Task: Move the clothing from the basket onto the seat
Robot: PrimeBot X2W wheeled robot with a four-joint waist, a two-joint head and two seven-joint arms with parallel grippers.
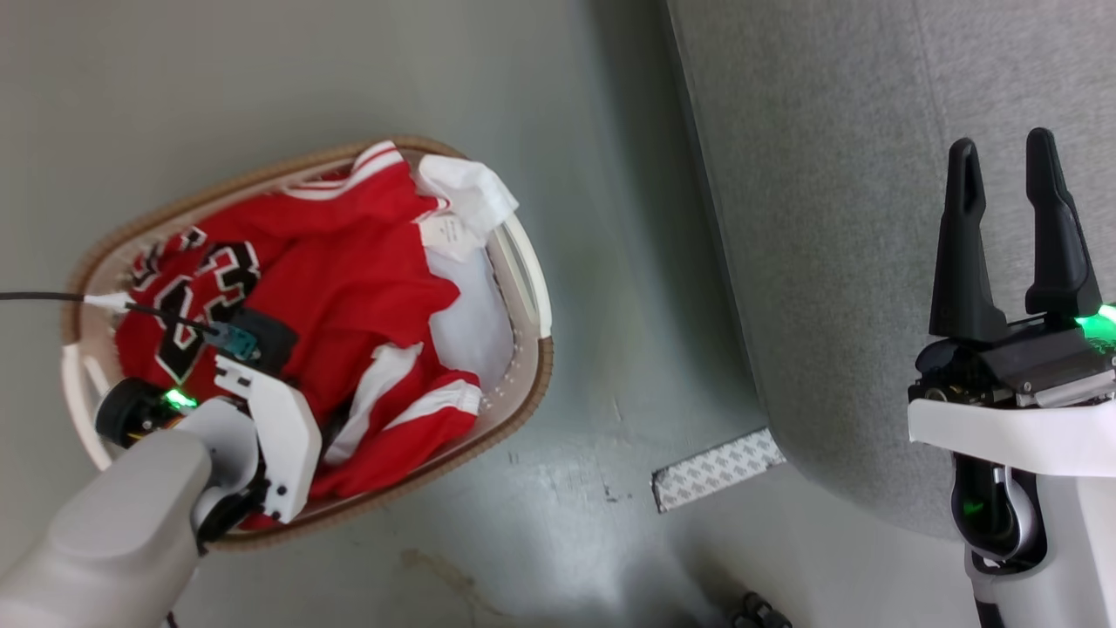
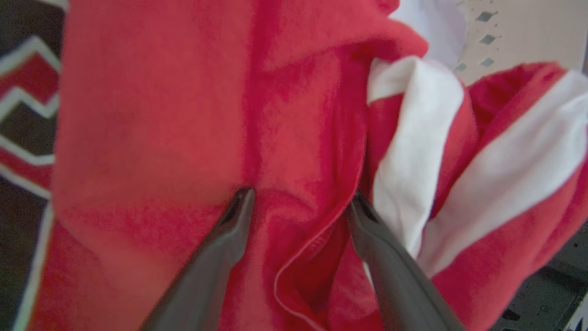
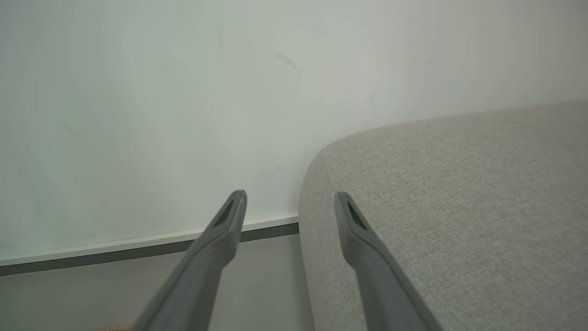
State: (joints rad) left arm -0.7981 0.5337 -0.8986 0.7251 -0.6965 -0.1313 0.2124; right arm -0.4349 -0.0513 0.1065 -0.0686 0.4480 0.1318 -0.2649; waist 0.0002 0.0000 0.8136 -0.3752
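Observation:
The white cloth over the basket's rim point(image 1: 470, 193) continues from the jersey's striped edge point(image 1: 433, 208). It will come along when I lift the jersey.
The clothing point(image 1: 349, 279), a bright red jersey with black-and-white numerals and white stripes, lies crumpled in the basket point(image 1: 534, 384), a cream oval tub with a brown rim on the floor at the left. My left arm reaches down into the basket, and its white wrist point(image 1: 266, 427) hides the fingers from the head camera. In the left wrist view my left gripper point(image 2: 298, 202) is open, its tips pressed into the red clothing point(image 2: 161, 115) with a hemmed fold between them. My right gripper point(image 1: 1003, 144) hangs open and holds nothing above the grey seat point(image 1: 837, 218).
The basket's pale lining point(image 1: 471, 323) shows at its right side, with a white cloth and tag point(image 1: 466, 196) draped over the far rim. A patterned strip point(image 1: 719, 469) lies on the floor by the seat's corner. In the right wrist view, a wall and skirting board point(image 3: 138, 243) stand beyond the seat point(image 3: 459, 207).

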